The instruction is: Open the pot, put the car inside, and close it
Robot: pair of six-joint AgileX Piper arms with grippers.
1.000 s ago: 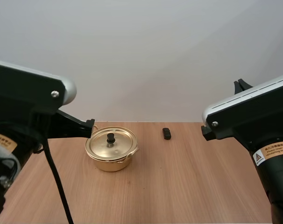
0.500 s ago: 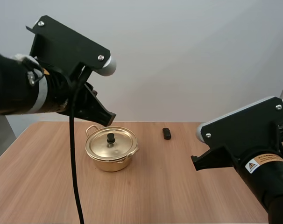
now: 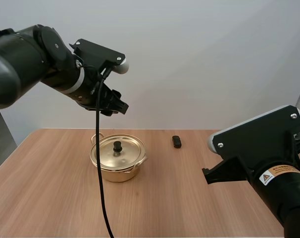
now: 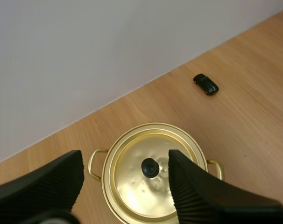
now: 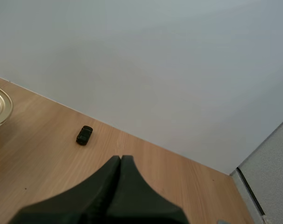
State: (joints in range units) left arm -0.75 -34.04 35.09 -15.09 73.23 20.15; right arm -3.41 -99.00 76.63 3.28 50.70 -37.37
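Note:
The lid's round edge (image 3: 118, 169) sits on the pot's rim. I expect the lid to come off cleanly and leave the pot standing when I raise the lid's knob.
A golden pot (image 3: 118, 163) stands on the wooden table with its lid (image 3: 125, 151) on, a black knob (image 3: 117, 146) at the lid's centre. In the left wrist view the pot (image 4: 132, 186) and its knob (image 4: 150, 167) lie straight below. My left gripper (image 3: 115, 106) hangs above the pot, open, its ribbed fingers (image 4: 62, 179) wide apart and empty (image 4: 125, 156). A small black toy car (image 3: 176, 142) sits to the pot's right near the far edge, also seen as the car (image 4: 206, 84) and the car (image 5: 84, 135). My right gripper (image 5: 120, 159) is shut on nothing, well short of the car.
The wooden table (image 3: 189, 198) has bare room in front of and to the right of the pot. Its far edge meets a plain wall just behind the car. My right arm (image 3: 259, 158) looms over the table's right side.
My left arm has risen and reached out to above the pot, and its fingers have come apart. The right arm dropped lower earlier and now stays put. Pot and car have not moved.

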